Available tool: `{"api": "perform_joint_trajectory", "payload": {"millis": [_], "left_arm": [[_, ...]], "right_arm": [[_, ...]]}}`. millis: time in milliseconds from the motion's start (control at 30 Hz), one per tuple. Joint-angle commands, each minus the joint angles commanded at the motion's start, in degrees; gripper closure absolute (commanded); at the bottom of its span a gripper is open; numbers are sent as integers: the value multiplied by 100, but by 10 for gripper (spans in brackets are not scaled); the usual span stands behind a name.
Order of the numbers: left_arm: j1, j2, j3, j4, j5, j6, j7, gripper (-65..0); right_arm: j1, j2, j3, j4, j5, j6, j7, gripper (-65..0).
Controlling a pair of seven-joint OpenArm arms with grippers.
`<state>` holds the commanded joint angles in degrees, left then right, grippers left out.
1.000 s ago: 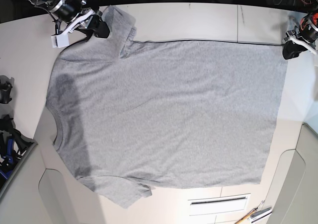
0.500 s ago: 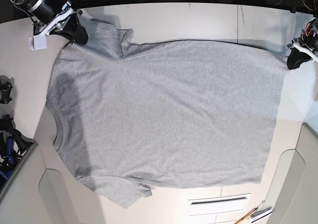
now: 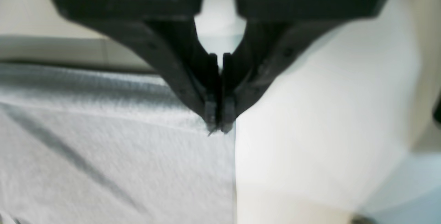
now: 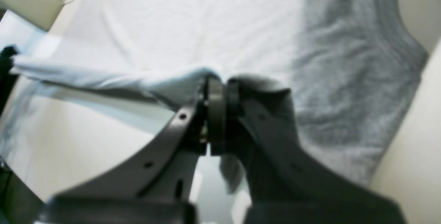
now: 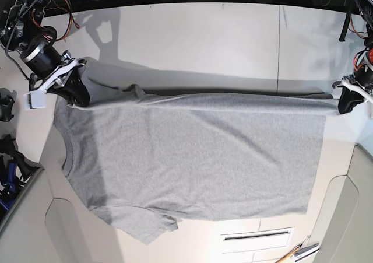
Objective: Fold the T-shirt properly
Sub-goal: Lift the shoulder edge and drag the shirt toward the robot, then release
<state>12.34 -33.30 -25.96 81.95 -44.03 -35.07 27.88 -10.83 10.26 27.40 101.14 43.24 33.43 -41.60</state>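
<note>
I should keep laying the shoulder over the T-shirt's body with my right gripper and let go there, as the T-shirt's near long edge is stretched straight between both grippers.
The light heather-grey T-shirt lies plain side up on the table, neck at my right, hem at my left. Its near long edge is lifted off the table and stretched between both grippers. My right gripper is shut on the near shoulder and sleeve area; the right wrist view shows its fingers pinching bunched cloth. My left gripper is shut on the near hem corner; in the left wrist view its closed tips meet at the corner of the cloth.
The far sleeve lies flat near the table's far edge. A white slotted plate and a wooden-handled tool sit at the far side, on my left. Dark equipment stands at the edge on my right.
Both grippers have lifted the shirt's near edge and carried it toward the far side. The near sleeve has come off the table, and the lifted edge now casts a shadow on the table.
</note>
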Motion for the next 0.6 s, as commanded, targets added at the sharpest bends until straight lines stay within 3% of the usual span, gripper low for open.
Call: {"api": "perform_joint_trajectory", "payload": {"millis": [200, 300, 533, 567, 600], "left_arm": [[-1014, 33, 767, -820, 695, 33, -118, 0], [-1368, 103, 774, -1062, 868, 603, -208, 0], [-1504, 109, 844, -1285, 920, 634, -302, 0], [-1504, 109, 844, -1316, 916, 636, -345, -20], [-1504, 109, 844, -1344, 916, 634, -348, -118]], "right_arm": [[1394, 149, -310, -1480, -380, 2, 68, 0], [1904, 144, -317, -2100, -407, 2, 70, 0], [2302, 114, -317, -2745, -645, 0, 229, 0], [2299, 114, -317, -2798, -647, 0, 236, -45], [2299, 114, -317, -2846, -647, 0, 208, -135]]}}
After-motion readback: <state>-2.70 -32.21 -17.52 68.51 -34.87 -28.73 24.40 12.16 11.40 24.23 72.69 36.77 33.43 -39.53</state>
